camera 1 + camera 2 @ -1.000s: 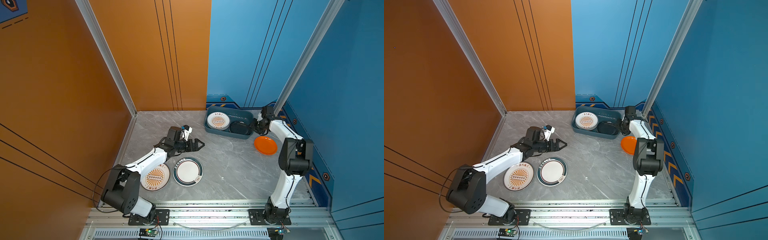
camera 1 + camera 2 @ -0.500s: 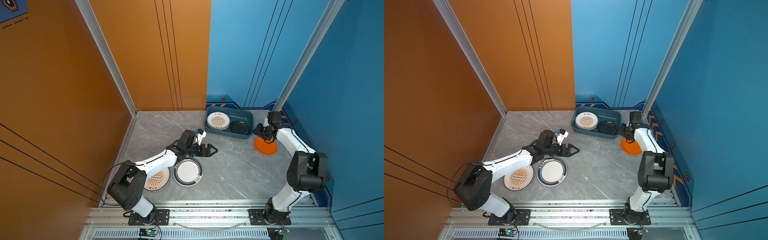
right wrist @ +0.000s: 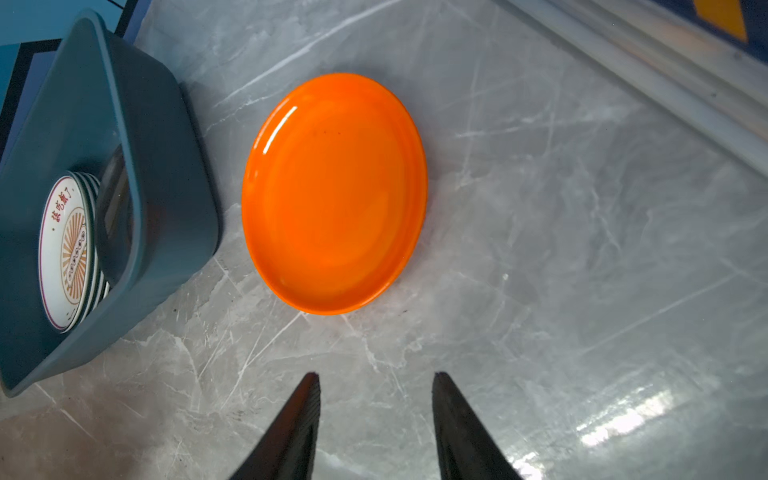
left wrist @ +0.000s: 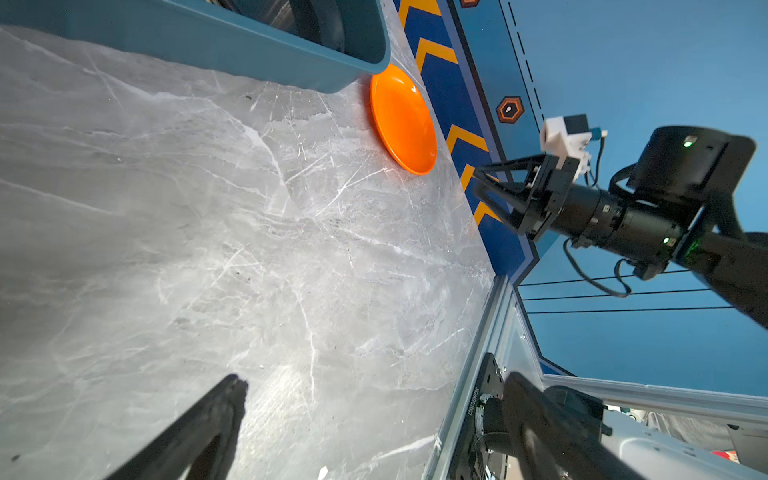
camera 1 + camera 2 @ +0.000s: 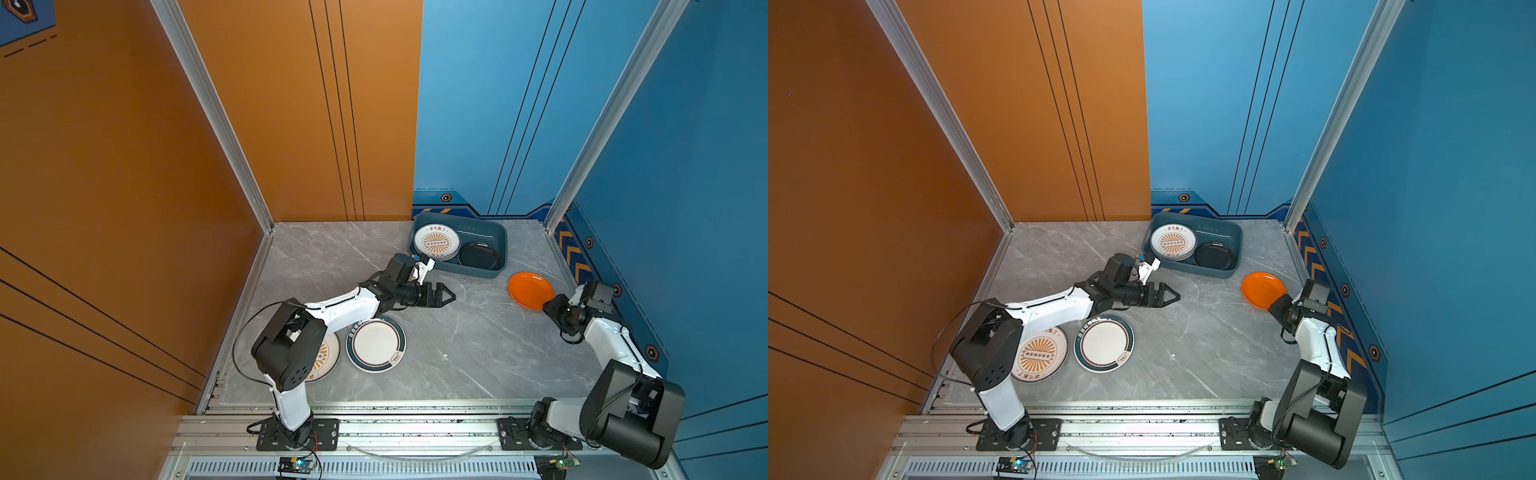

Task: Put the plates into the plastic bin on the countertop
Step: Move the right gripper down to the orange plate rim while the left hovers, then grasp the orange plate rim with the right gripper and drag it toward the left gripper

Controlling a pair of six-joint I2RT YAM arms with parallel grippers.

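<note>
The orange plate (image 5: 530,289) is clear of the bin and my right gripper's open fingers face the orange plate's near rim (image 3: 352,308), so I'll keep approaching until they straddle it.
An orange plate (image 5: 531,290) (image 3: 334,193) lies flat on the grey countertop (image 5: 457,353), just right of the plastic bin (image 5: 473,272). Inside the bin are a stack topped by a sunburst plate (image 5: 436,242) and a black plate (image 5: 478,256). At the front left a teal-rimmed white plate (image 5: 376,344) lies beside another sunburst plate (image 5: 1040,354). My left gripper (image 5: 451,297) (image 4: 376,380) hovers open and empty over the middle of the countertop. My right gripper (image 5: 550,305) (image 3: 376,376) is open with nothing between its fingers. It sits a short way from the orange plate's near right edge and points at it.
The blue side wall with yellow chevrons (image 5: 582,266) stands close behind the right arm. An aluminium rail (image 5: 374,428) runs along the front edge. The left arm's elbow (image 5: 291,349) overhangs the front-left sunburst plate.
My left gripper has swung right, towards the middle of the countertop. My right gripper has drawn back from the bin's right end, past the orange plate, to its front right side.
</note>
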